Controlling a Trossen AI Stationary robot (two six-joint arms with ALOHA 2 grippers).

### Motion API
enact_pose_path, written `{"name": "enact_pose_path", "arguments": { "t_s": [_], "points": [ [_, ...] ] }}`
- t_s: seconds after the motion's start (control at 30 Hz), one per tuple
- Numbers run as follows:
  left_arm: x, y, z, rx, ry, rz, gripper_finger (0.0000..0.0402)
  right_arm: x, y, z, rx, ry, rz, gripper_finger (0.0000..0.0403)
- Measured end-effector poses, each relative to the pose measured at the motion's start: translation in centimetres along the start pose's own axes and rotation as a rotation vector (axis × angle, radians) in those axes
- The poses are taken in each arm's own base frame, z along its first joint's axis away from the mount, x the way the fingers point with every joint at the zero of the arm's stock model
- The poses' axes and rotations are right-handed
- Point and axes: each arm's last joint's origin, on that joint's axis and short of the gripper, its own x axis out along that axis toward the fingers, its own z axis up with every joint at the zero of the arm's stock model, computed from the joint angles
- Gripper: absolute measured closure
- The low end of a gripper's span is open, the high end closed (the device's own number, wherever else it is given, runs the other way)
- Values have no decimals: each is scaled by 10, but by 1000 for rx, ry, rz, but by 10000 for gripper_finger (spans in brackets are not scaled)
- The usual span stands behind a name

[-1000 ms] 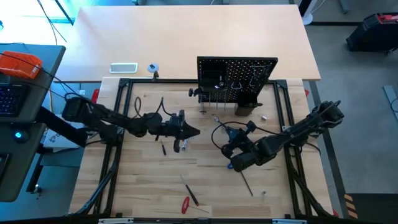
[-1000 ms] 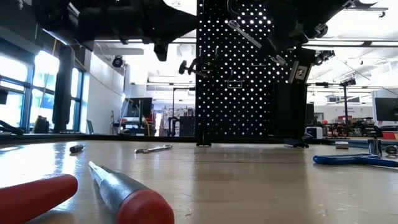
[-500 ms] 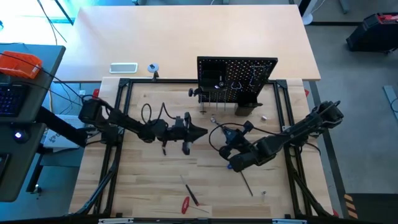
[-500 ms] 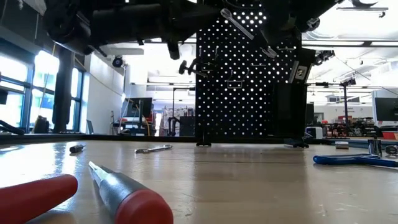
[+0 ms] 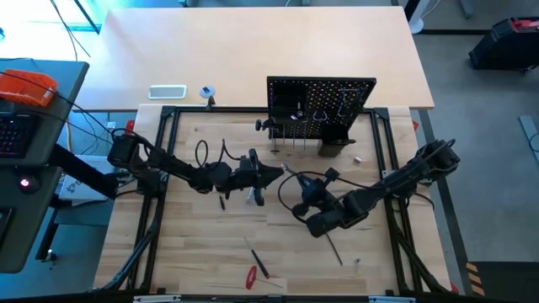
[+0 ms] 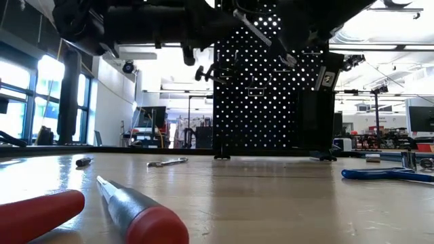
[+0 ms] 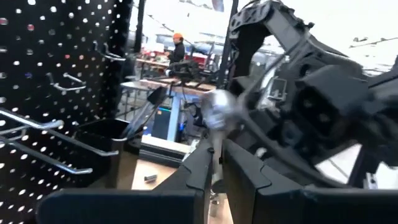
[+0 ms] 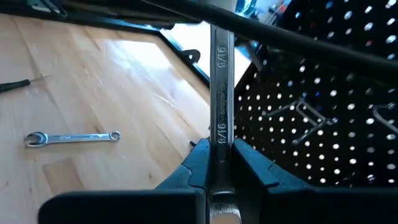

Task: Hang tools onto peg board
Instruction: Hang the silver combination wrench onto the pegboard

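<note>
Next, my left gripper opens and grips the wrench's handle below the ring while my right gripper holds the wrench, because the wrench lies at a slant across my left gripper's fingers.
The black peg board stands upright at the table's far edge, with wire hooks on its face. In front of it a silver wrench marked 9/16 hangs in the air. My right gripper is shut on it and reaches in from the right. My left gripper comes from the left. Its fingers are shut to a narrow slit, and the wrench's free end sits just ahead of their tips. My right gripper pinches the wrench's flat shaft between its two fingers, just below the size mark. The wrench runs straight on past the fingertips, along the fingers. It is lifted clear of the table and slants up toward the left gripper. Whether my left gripper touches the wrench's free end, I cannot tell.
A second wrench lies flat on the wood left of the board. Two red-handled screwdrivers lie near the front edge. A blue-handled tool and a black rod lie on the right. The table's black frame borders the work area.
My left gripper has gone toward the table's right, up to the wrench's free end, and has stayed shut. My right gripper has shifted a little toward the left with the wrench, which stays lifted clear.
</note>
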Motion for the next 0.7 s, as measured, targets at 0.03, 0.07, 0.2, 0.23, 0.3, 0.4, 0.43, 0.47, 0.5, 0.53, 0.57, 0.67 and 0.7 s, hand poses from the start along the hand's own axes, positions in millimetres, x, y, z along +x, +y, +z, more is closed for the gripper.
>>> {"name": "enact_pose_path", "arguments": {
  "t_s": [0.03,0.07,0.2,0.23,0.3,0.4,0.43,0.47,0.5,0.53,0.57,0.67,0.7],
  "points": [
    [0,0,0,1,0,5,373,-2,0,0,-2,-8,-8,371],
    [0,-1,0,2,0,4,373,-3,0,0,-3,-17,-18,371],
    [-2,-4,-1,32,4,23,361,-6,1,0,-12,-34,-30,371],
    [-2,-4,-1,40,1,24,351,-6,2,1,-6,-36,-28,371],
    [-1,-4,0,39,-6,26,328,-6,2,1,-2,-37,-27,371],
    [2,-5,3,32,-15,29,285,-6,3,3,-1,-44,-24,371],
    [4,-6,5,23,-15,29,272,-6,3,4,-3,-48,-23,371],
    [5,-6,5,12,-13,29,260,-6,4,5,-3,-53,-20,371],
    [6,-6,6,3,-13,31,251,-6,4,7,-3,-58,-18,371],
    [7,-6,7,-5,-15,31,244,-6,5,8,-4,-64,-18,371],
    [8,-5,8,-7,-19,28,239,-5,6,9,-8,-70,-18,371],
    [11,-6,12,-12,-33,18,235,-5,7,11,-6,-76,-21,371],
    [12,-7,13,-14,-37,17,235,-5,7,11,-4,-76,-23,371]
  ]
}}
